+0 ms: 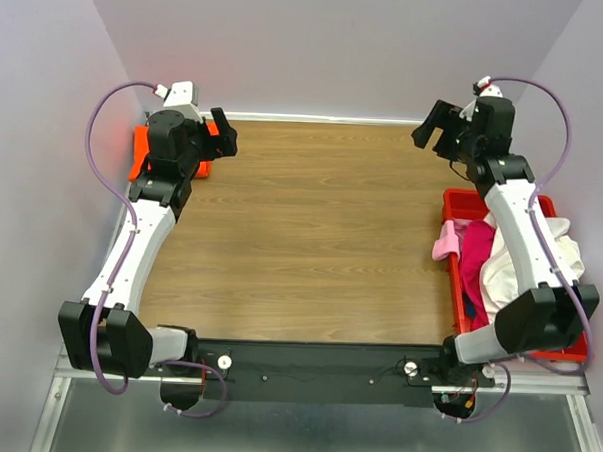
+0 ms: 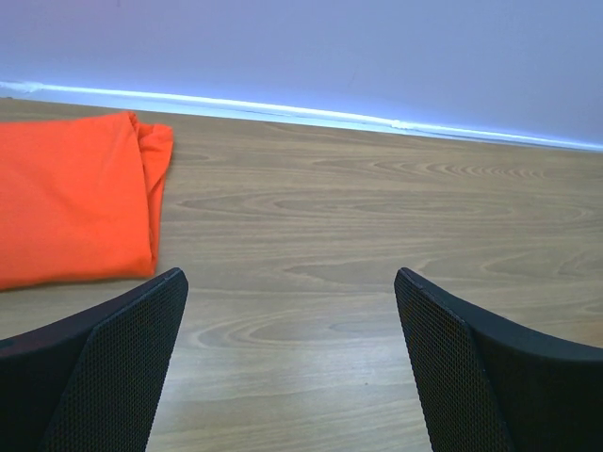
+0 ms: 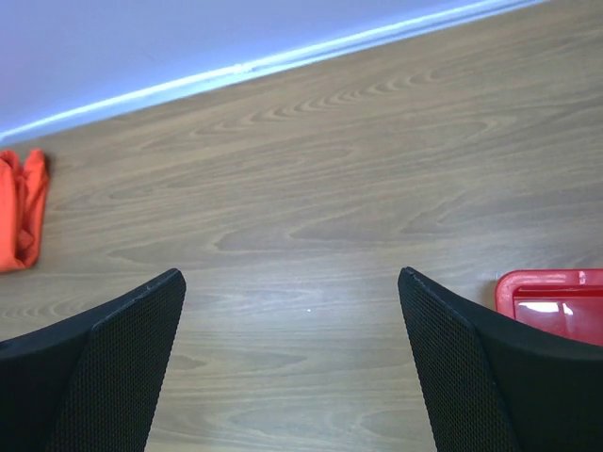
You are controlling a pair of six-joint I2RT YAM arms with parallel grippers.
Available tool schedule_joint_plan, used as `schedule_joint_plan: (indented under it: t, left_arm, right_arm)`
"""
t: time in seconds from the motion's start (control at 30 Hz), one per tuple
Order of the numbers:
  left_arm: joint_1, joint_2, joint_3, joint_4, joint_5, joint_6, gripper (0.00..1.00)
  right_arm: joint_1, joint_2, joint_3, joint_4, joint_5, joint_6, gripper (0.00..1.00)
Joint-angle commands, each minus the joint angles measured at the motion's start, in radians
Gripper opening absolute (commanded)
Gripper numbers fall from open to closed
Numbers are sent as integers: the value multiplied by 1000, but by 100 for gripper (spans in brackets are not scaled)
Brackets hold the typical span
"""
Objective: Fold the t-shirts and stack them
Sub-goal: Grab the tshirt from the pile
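Note:
The robot's open right gripper keeps going to the bin, because the cream-white shirt [image 1: 499, 287] is on top of the magenta shirt there, until it closes on the cream-white cloth [image 1: 496, 257].
A folded bright orange t-shirt [image 1: 143, 151] lies at the far left corner of the table, partly hidden by my left arm; it also shows in the left wrist view [image 2: 71, 198] and the right wrist view [image 3: 19, 209]. The red bin [image 1: 462, 208] at the right holds a cream-white shirt [image 1: 500, 270], a magenta shirt [image 1: 474, 256] and a pale pink one [image 1: 445, 242]. My left gripper [image 1: 223, 135] is open and empty beside the orange shirt, its jaws wide over bare wood [image 2: 290, 282]. My right gripper [image 1: 438, 127] is open and empty at the far right [image 3: 292, 282].
Pale walls close in the table at the back and both sides. The bin's corner shows in the right wrist view [image 3: 551, 299]. My right arm [image 1: 516, 235] crosses over the bin. A black rail [image 1: 305, 364] with the arm bases runs along the near edge.

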Motion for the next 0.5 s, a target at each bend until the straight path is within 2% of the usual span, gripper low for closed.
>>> schedule_joint_plan:
  t: [0.0,0.13,0.33,0.47]
  left_arm:
    - [5,2,26,23,-12,-11,98]
    - [5,-12,14,32,-10,4,98]
    - [5,-31,-16,48,10,36,98]
    - [5,-43,-46,46,20,58,98]
  right_arm:
    - [1,-111,-76,127,36,29,100]
    - [3,-200,-160,222,59,60,100]
    - [1,-268,-256,218,188,126,100]
    - [1,-282,-268,49,357,245,100]
